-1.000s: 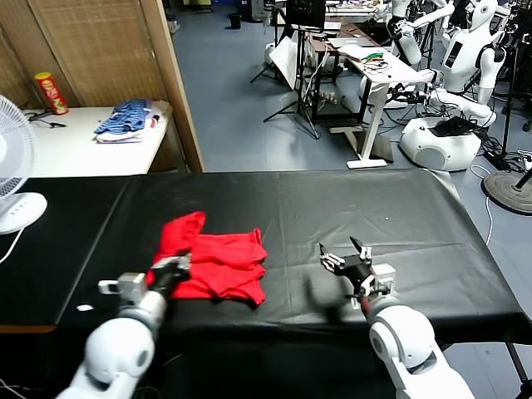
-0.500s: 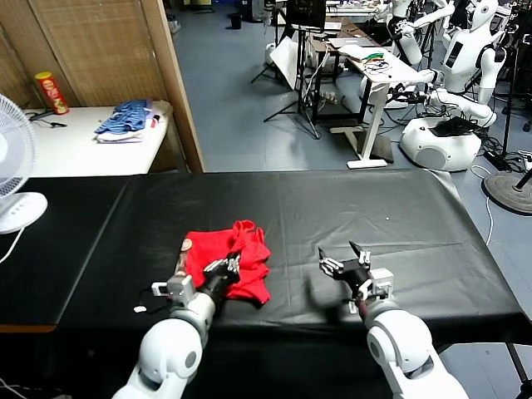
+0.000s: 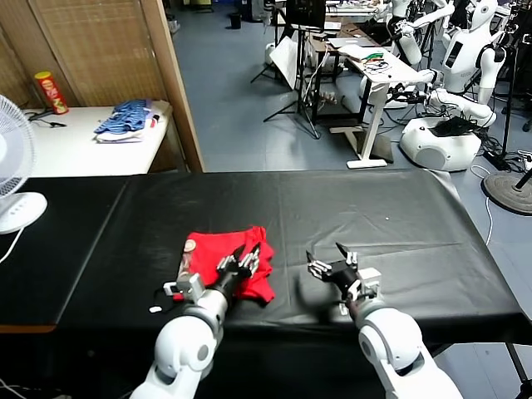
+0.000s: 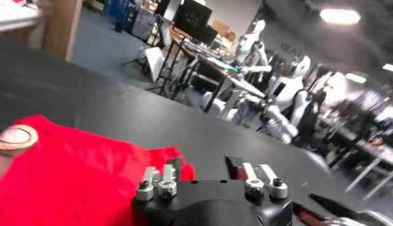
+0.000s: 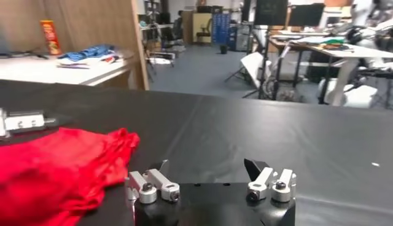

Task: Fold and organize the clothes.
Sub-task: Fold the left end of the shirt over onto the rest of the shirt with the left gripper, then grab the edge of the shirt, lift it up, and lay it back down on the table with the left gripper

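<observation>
The T-shirt's print (image 3: 189, 246) can be seen only at the T-shirt's edge toward the fan. My left gripper should grab the T-shirt by that edge (image 3: 184, 268) and flip it so the print side is up.
The clothes are one red T-shirt (image 3: 218, 259), lying folded into a compact bundle on the black table (image 3: 399, 216), with a small round brown-and-white print (image 3: 189, 246) at its left edge. My left gripper (image 3: 243, 263) rests low over the bundle's right part. In the left wrist view the left gripper (image 4: 206, 167) is open, one finger beside the T-shirt (image 4: 61, 178) edge and only black table in the gap. My right gripper (image 3: 329, 264) hovers open just right of the shirt. In the right wrist view the right gripper (image 5: 207, 167) is empty and the T-shirt (image 5: 55, 172) lies off to one side.
A white fan (image 3: 12, 166) stands at the table's left end. Behind it a pale side table (image 3: 75, 150) carries a blue-and-white cloth pile (image 3: 125, 120) and a red can (image 3: 51, 91). A small white speck (image 3: 155, 309) lies on the right part of the black table. Other robots and desks fill the background.
My left gripper swept to the right, carrying the shirt's raised left part over the rest, and then opened. The right gripper shifted slightly left.
</observation>
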Robot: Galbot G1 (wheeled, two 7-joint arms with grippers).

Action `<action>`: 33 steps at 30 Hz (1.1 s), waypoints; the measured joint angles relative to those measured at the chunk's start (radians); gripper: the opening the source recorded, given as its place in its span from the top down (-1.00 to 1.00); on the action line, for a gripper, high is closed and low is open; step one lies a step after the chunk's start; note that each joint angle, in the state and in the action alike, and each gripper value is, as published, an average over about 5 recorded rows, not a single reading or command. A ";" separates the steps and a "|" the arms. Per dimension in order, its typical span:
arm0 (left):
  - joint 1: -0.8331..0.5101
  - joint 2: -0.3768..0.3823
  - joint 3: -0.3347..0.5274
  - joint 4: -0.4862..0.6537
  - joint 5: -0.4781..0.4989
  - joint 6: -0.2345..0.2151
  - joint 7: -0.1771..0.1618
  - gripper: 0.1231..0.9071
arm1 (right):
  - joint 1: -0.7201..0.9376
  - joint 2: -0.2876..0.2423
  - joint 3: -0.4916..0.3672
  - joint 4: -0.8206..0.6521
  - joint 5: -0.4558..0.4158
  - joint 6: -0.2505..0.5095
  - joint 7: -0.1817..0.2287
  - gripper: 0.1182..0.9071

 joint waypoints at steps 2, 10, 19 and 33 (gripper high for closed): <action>0.001 0.012 -0.020 -0.009 -0.005 -0.012 0.002 -0.54 | 0.028 0.003 -0.025 -0.012 0.009 0.002 -0.014 -0.72; 0.058 0.090 -0.157 -0.012 0.046 -0.028 0.020 -0.72 | 0.180 0.042 -0.178 -0.116 -0.026 0.008 -0.041 -0.72; 0.134 0.078 -0.265 0.018 0.066 -0.050 0.041 -0.72 | 0.229 0.066 -0.272 -0.252 -0.300 -0.004 -0.036 -0.72; 0.132 0.043 -0.331 0.075 -0.140 -0.072 0.051 -0.72 | 0.185 0.068 -0.201 -0.161 -0.115 0.123 0.003 -0.72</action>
